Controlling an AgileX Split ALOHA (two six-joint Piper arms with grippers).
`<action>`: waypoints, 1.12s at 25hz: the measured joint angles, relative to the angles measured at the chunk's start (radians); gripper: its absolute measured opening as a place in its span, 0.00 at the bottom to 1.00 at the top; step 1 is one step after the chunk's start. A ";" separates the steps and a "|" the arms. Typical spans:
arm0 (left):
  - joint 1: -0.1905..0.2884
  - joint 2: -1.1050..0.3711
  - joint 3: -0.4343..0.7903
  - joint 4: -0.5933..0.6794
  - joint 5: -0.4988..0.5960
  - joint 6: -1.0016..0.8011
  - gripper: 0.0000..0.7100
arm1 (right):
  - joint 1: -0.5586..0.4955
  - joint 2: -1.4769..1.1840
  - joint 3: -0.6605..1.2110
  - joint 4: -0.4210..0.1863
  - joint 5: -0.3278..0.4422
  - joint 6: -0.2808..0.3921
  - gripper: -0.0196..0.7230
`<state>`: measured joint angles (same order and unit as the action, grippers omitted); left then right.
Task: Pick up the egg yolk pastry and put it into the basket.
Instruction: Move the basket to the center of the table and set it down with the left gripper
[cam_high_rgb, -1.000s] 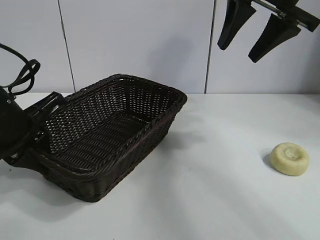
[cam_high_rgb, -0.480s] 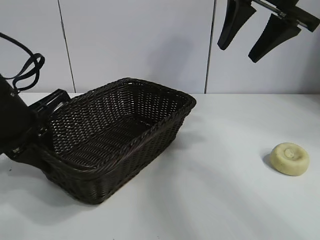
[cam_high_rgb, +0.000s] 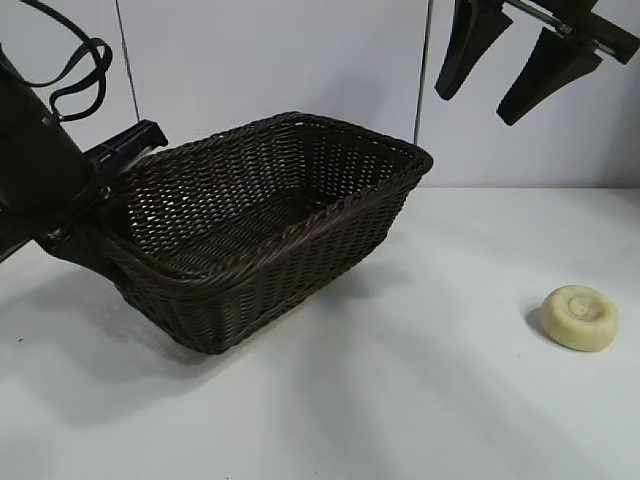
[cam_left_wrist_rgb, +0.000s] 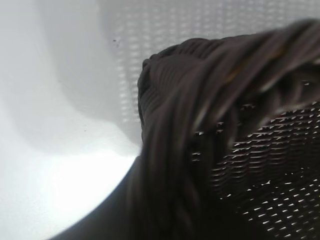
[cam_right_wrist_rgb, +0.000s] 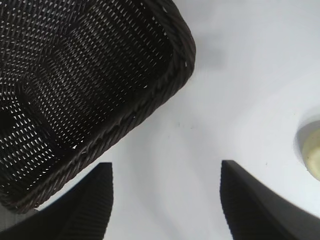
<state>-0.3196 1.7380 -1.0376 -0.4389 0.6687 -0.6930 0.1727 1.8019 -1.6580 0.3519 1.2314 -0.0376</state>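
Next, I turn the basket straight and set it down flat on the white table, because the basket hangs crooked by its rim in my left gripper.
The dark brown woven basket is at the left of the exterior view, tilted, with its near end raised off the white table. My left gripper is shut on the braided rim at the basket's left end; that rim fills the left wrist view. The pale yellow egg yolk pastry lies on the table at the far right, apart from the basket; its edge shows in the right wrist view. My right gripper hangs open and empty high at the top right, above the table between basket and pastry.
The white table runs between the basket and the pastry. A pale panelled wall stands behind. The basket's corner lies above the right gripper's fingers in the right wrist view.
The left arm has lifted the basket and carried it up and to the right, towards the pastry. The right gripper and the pastry have not moved.
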 joint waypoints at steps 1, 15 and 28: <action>0.009 0.000 0.000 0.000 0.014 0.025 0.14 | 0.000 0.000 0.000 0.000 0.000 0.000 0.64; 0.091 0.083 -0.248 -0.002 0.322 0.476 0.14 | 0.000 0.000 0.000 0.000 0.000 0.000 0.64; 0.091 0.274 -0.550 0.005 0.515 0.724 0.14 | 0.000 0.000 0.000 0.000 0.000 0.000 0.64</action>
<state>-0.2284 2.0120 -1.5879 -0.4338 1.1838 0.0314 0.1727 1.8019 -1.6580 0.3519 1.2314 -0.0376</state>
